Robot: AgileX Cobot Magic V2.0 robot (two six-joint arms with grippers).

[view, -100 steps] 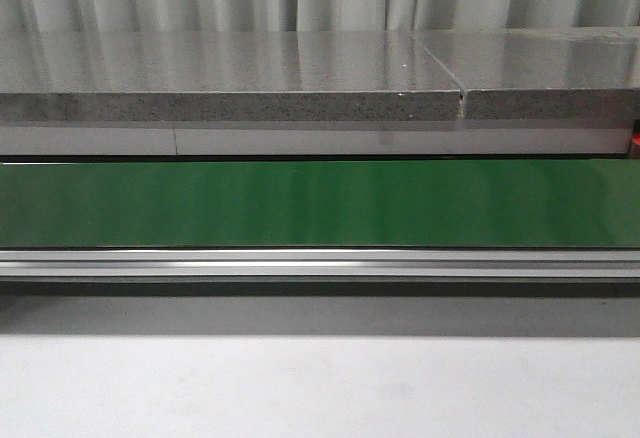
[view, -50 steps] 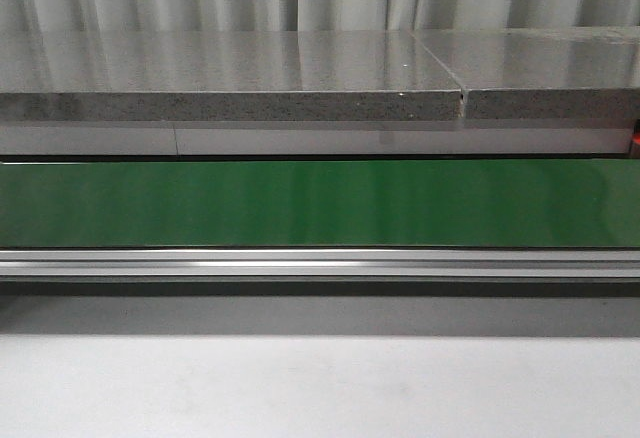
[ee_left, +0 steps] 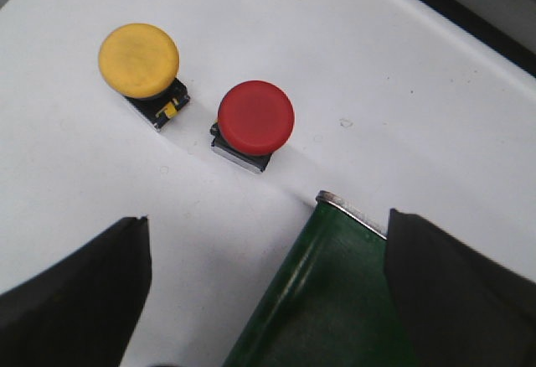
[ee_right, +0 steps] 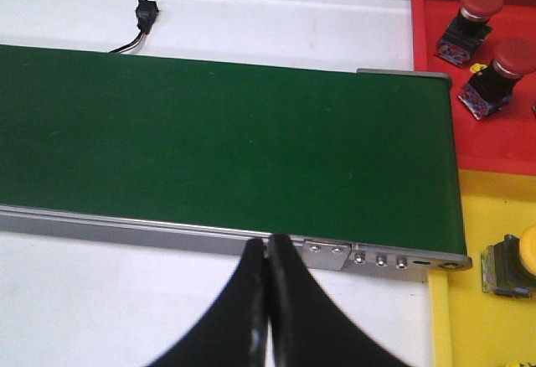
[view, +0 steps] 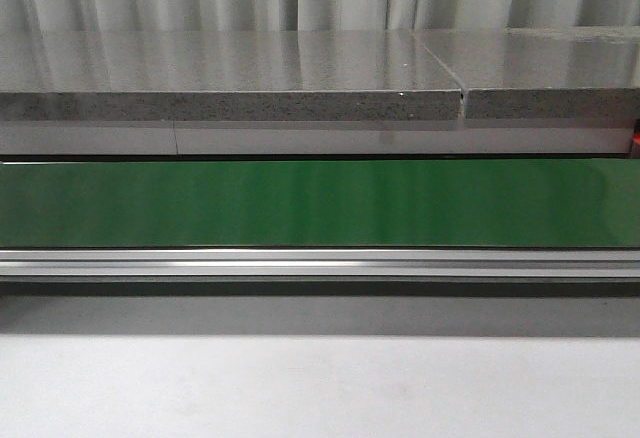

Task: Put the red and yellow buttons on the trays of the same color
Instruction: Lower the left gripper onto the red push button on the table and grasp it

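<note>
I expect the red button [ee_left: 255, 117] to ride along upright once I set it on the green conveyor belt, since a blocky base [ee_left: 241, 156] shows under its cap.
In the left wrist view a yellow button [ee_left: 139, 59] and a red button [ee_left: 255, 117] stand side by side on the white table, just past the end of the green conveyor belt [ee_left: 335, 300]. My left gripper [ee_left: 268, 279] hangs open above the belt's end, short of both buttons, holding nothing. The right wrist view shows my right gripper [ee_right: 266, 250] shut and empty over the belt's near rail. Beyond the belt's end lie a red tray [ee_right: 435, 65] holding two red buttons [ee_right: 469, 15] [ee_right: 498, 74] and a yellow tray [ee_right: 477, 333] holding one yellow button [ee_right: 515, 262].
The front view shows only the green belt [view: 320, 203], its metal rail [view: 320, 261], a grey stone slab [view: 230, 78] behind and white table [view: 320, 388] in front. A small black connector with wires [ee_right: 144, 13] lies beyond the belt in the right wrist view.
</note>
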